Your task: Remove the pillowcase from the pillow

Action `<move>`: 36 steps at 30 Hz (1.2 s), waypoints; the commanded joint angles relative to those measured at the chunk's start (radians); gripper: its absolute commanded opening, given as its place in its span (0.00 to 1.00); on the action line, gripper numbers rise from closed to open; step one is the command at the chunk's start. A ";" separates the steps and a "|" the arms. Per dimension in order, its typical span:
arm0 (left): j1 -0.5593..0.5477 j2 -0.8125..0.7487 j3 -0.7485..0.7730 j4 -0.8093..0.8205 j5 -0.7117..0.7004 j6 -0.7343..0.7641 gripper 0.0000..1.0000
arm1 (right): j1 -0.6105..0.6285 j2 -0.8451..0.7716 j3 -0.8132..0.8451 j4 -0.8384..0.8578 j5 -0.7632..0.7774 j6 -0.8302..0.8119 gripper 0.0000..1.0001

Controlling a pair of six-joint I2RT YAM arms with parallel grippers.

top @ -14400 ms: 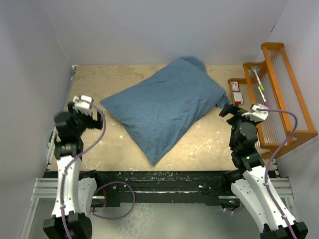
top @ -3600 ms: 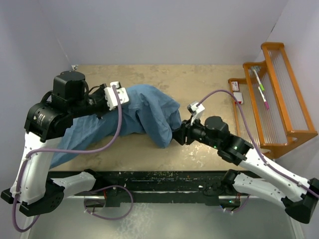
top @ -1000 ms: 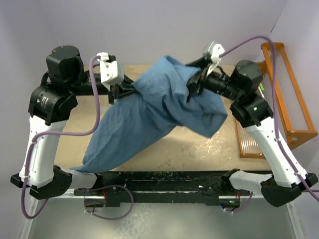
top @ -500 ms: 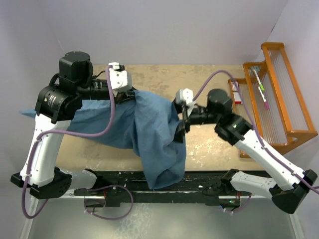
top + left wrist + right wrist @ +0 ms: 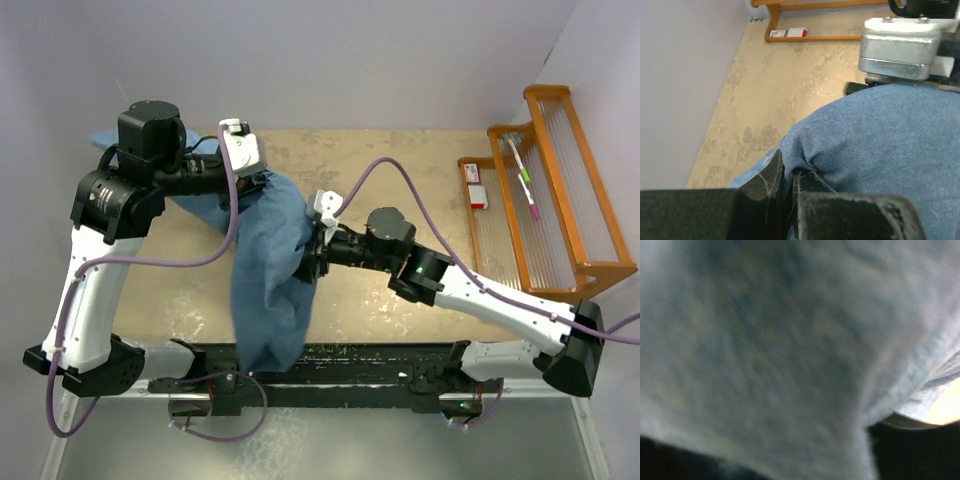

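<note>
The pillowcase's far end is trailing behind the robot's left gripper, so the right gripper should hold the bundle higher up (image 5: 288, 202) while the left gripper opens and takes hold again.
The slate-blue pillowcase (image 5: 268, 270) hangs from my left gripper (image 5: 256, 186) in a long wrinkled bundle that drops past the table's front edge. In the left wrist view the left gripper (image 5: 790, 172) is shut on a fold of the pillowcase (image 5: 875, 135). My right gripper (image 5: 309, 257) is pushed against the bundle's right side at mid-height. Blurred blue cloth (image 5: 765, 350) fills the right wrist view and lies between the jaws, which stand apart. The pillow is hidden; no cream shows anywhere.
An orange wooden rack (image 5: 565, 190) stands along the right wall, holding a small red-and-white box (image 5: 474, 186) and pens (image 5: 522, 172). Walls close the left and back sides. A black rail (image 5: 400, 358) runs along the table's near edge.
My right arm has swung left and higher, into the cloth's side. The bundle has narrowed and shifted left, now hanging over the front edge. A cloth corner now shows behind the left arm.
</note>
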 commanded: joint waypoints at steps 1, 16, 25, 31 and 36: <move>-0.011 -0.030 0.105 0.128 0.085 0.044 0.00 | 0.029 0.032 0.068 0.070 0.214 0.063 0.44; -0.011 -0.094 0.347 -0.304 -0.117 0.479 0.84 | -0.084 0.374 1.068 -1.047 0.481 0.009 0.00; -0.011 -0.119 0.264 -0.351 -0.097 0.563 0.86 | -0.071 0.462 1.220 -1.168 0.154 -0.059 0.00; -0.011 -0.189 0.036 -0.280 -0.179 0.715 0.94 | -0.009 0.486 1.185 -1.207 0.023 -0.051 0.00; -0.011 -0.208 0.003 -0.229 -0.179 0.743 0.94 | 0.000 0.455 1.133 -1.159 -0.093 -0.030 0.00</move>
